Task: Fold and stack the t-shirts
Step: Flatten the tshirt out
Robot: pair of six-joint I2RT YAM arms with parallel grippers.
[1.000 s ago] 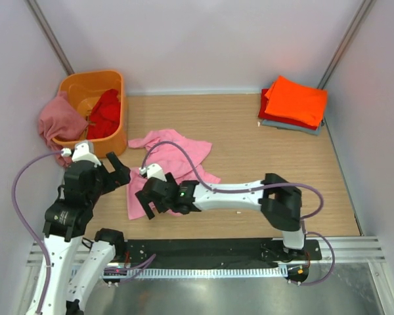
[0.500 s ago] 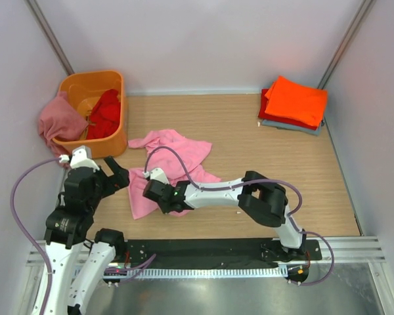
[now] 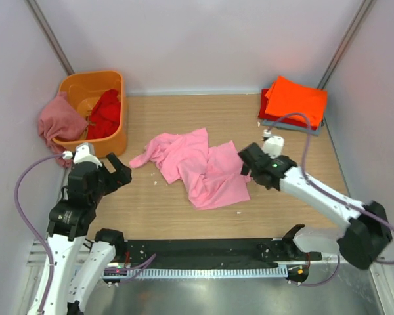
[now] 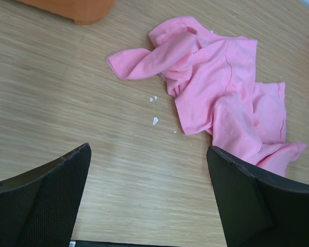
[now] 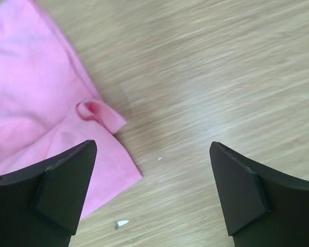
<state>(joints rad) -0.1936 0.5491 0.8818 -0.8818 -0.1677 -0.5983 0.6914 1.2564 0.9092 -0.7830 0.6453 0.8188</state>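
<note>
The light pink t-shirt's end (image 3: 161,149) next to my left gripper is bunched up, so my left gripper should pinch that end's near edge (image 3: 167,173) and raise it before both grippers stretch the t-shirt.
A light pink t-shirt (image 3: 200,164) lies crumpled on the wooden table, mid-left to centre. My right gripper (image 3: 245,164) is open and empty just off its right edge. In the right wrist view (image 5: 154,198) the shirt's hem (image 5: 38,108) lies to the left, over bare wood. My left gripper (image 3: 117,174) is open and empty, left of the shirt. In the left wrist view (image 4: 149,198) the shirt (image 4: 221,92) lies ahead to the right. A folded stack sits at the back right: orange shirt (image 3: 295,100) on top, red (image 3: 265,116) and grey-blue (image 3: 295,126) beneath.
An orange plastic tub (image 3: 115,141) stands at the back left, with a red shirt (image 3: 105,113) inside and a dusty rose shirt (image 3: 59,121) hanging over its left rim. Small white scraps (image 4: 155,121) lie on the wood near the pink shirt. Walls enclose the table.
My right arm swung from the shirt's lower left to its right side. The pink shirt was dragged right and spread wider, and it is no longer held. My left arm barely moved.
</note>
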